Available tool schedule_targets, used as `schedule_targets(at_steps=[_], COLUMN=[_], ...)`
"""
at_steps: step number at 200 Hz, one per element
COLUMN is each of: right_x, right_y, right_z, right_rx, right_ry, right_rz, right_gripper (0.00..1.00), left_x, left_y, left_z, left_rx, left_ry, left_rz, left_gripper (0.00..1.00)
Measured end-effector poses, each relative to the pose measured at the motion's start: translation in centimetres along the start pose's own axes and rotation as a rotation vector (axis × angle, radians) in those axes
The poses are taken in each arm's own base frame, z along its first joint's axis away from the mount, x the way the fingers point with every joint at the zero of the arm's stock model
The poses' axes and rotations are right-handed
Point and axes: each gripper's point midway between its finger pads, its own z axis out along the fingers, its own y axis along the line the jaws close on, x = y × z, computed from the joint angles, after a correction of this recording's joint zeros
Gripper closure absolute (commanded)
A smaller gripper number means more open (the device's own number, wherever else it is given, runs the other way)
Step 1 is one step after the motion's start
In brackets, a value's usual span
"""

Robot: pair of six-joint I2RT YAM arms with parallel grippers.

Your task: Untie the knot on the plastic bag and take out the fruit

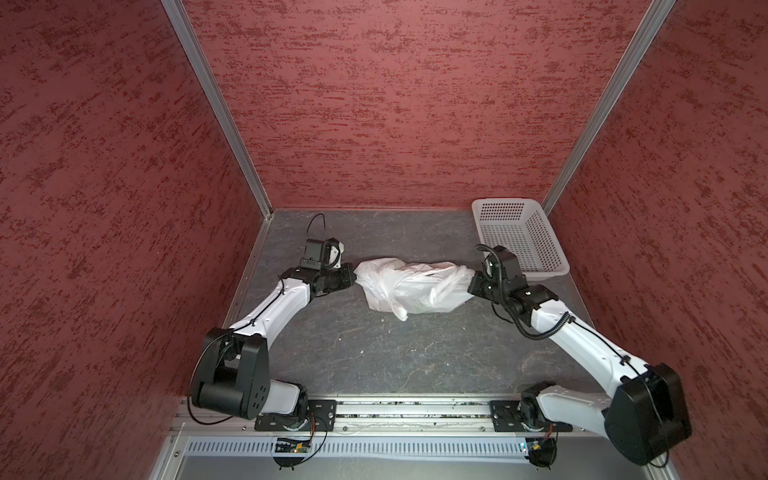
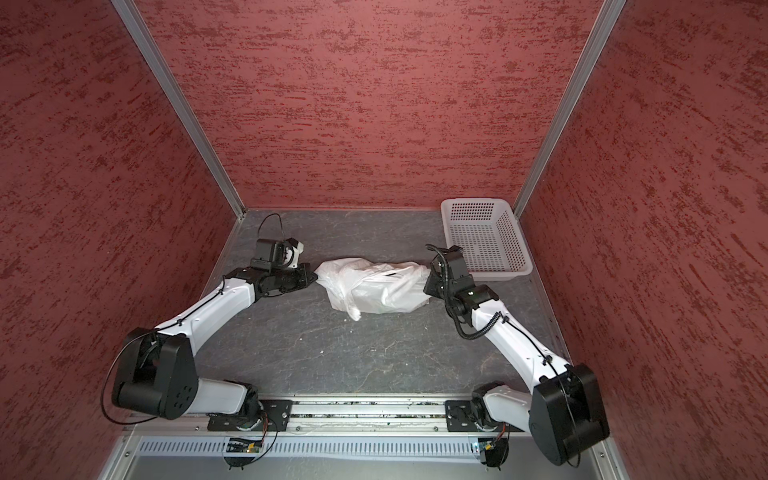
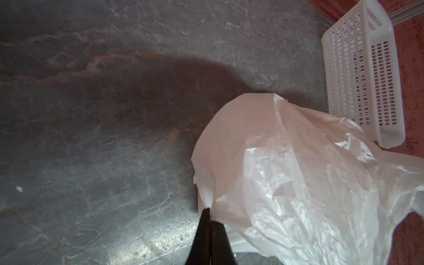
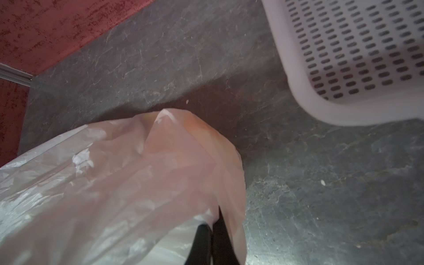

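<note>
My left gripper and my right gripper should move in from the plastic bag's far ends [image 1: 468,277] and open the middle [image 1: 412,273], since it stays folded shut with both there.
The plastic bag [image 1: 411,286] [image 2: 374,289], white and crinkly, lies stretched sideways across the middle of the dark table. My left gripper [image 1: 354,277] [image 2: 316,277] is shut on the film at the bag's left end, the black fingers pinching a fold [image 3: 210,214]. My right gripper [image 1: 469,282] [image 2: 426,283] is shut on the film at the right end [image 4: 214,223]. A loose white tail [image 1: 401,312] hangs toward the front. I cannot make out the knot. The fruit is hidden inside the bag [image 3: 286,172] [image 4: 126,179].
A white perforated basket [image 1: 544,272] [image 2: 503,274] [image 3: 358,80] [image 4: 344,57] stands at the back right, close behind the right wrist. Red textured walls close in the left, back and right sides. The arm bases sit on a rail along the front edge.
</note>
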Motion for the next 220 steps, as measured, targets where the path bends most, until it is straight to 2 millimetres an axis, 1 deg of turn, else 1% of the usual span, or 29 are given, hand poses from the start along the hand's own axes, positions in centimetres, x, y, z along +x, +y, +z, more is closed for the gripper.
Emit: schedule_targets(at_steps=[11, 16, 25, 36, 55, 67, 78, 96, 111, 120, 125, 129, 141, 157, 171, 184, 186, 196, 210, 216, 220], right_x=[0.3, 0.3, 0.5, 0.6, 0.1, -0.7, -1.8, -4.0, -6.0, -6.7, -7.2, -7.4, -7.8, -7.3, -6.7, -6.1, -6.0, -5.8, -5.4, -5.2, -5.0], right_y=[-0.1, -0.1, -0.1, -0.2, -0.3, 0.1, 0.9, 2.4, 4.2, 5.1, 5.7, 6.1, 7.3, 8.6, 9.5, 10.2, 10.3, 10.8, 11.3, 11.4, 11.4], right_z=[0.2, 0.3, 0.5, 0.7, 0.6, 0.0, -0.8, -2.3, -3.8, -4.3, -4.5, -4.5, -4.3, -3.4, -2.5, -1.9, -1.8, -1.4, -0.6, -0.3, -0.1], right_rx=[-0.003, -0.004, -0.007, -0.003, 0.005, 0.004, -0.005, -0.030, -0.062, -0.077, -0.085, -0.089, -0.100, -0.104, -0.107, -0.114, -0.114, -0.118, -0.119, -0.118, -0.116], right_ry=[0.015, 0.020, 0.031, 0.041, 0.041, 0.036, 0.019, -0.018, -0.056, -0.066, -0.073, -0.074, -0.068, -0.034, -0.004, 0.017, 0.022, 0.034, 0.049, 0.058, 0.064], right_rz=[0.009, 0.011, 0.013, 0.013, 0.003, -0.017, -0.041, -0.085, -0.141, -0.168, -0.189, -0.200, -0.244, -0.296, -0.337, -0.369, -0.376, -0.397, -0.422, -0.432, -0.437], right_gripper=[1.00, 0.96, 0.87, 0.74, 0.51, 0.41, 0.33, 0.25, 0.22, 0.21, 0.20, 0.20, 0.19, 0.16, 0.14, 0.13, 0.13, 0.13, 0.13, 0.13, 0.13], left_x=[0.3, 0.3, 0.3, 0.1, -0.1, -0.4, -0.6, -1.1, -1.3, -1.4, -1.4, -1.5, -1.5, -1.5, -1.4, -1.1, -1.0, -0.6, 0.4, 1.0, 1.2], left_y=[0.1, 0.1, 0.1, 0.0, -0.1, -0.4, -0.8, -1.6, -2.2, -2.3, -2.4, -2.4, -2.5, -2.8, -4.0, -5.7, -6.3, -7.8, -10.4, -11.5, -11.8], left_z=[0.0, 0.0, 0.0, -0.1, -0.3, -0.5, -0.8, -1.3, -1.7, -1.9, -2.0, -2.0, -2.4, -3.1, -4.1, -5.0, -5.2, -5.6, -5.7, -5.5, -5.4], left_rx=[0.005, 0.007, 0.009, 0.011, 0.008, 0.013, 0.019, 0.032, 0.043, 0.044, 0.044, 0.043, 0.032, 0.001, -0.011, 0.001, 0.008, 0.022, 0.051, 0.064, 0.065], left_ry=[0.007, 0.008, 0.006, 0.001, -0.010, -0.019, -0.029, -0.047, -0.060, -0.065, -0.067, -0.069, -0.073, -0.083, -0.101, -0.118, -0.121, -0.122, -0.099, -0.081, -0.073], left_rz=[-0.007, -0.011, -0.015, -0.014, -0.010, -0.002, 0.008, 0.025, 0.038, 0.044, 0.045, 0.042, 0.050, 0.063, 0.107, 0.160, 0.178, 0.224, 0.297, 0.335, 0.354], left_gripper=[1.00, 1.00, 1.00, 1.00, 1.00, 1.00, 1.00, 1.00, 0.81, 0.62, 0.53, 0.48, 0.38, 0.31, 0.27, 0.24, 0.24, 0.19, 0.11, 0.09, 0.08])
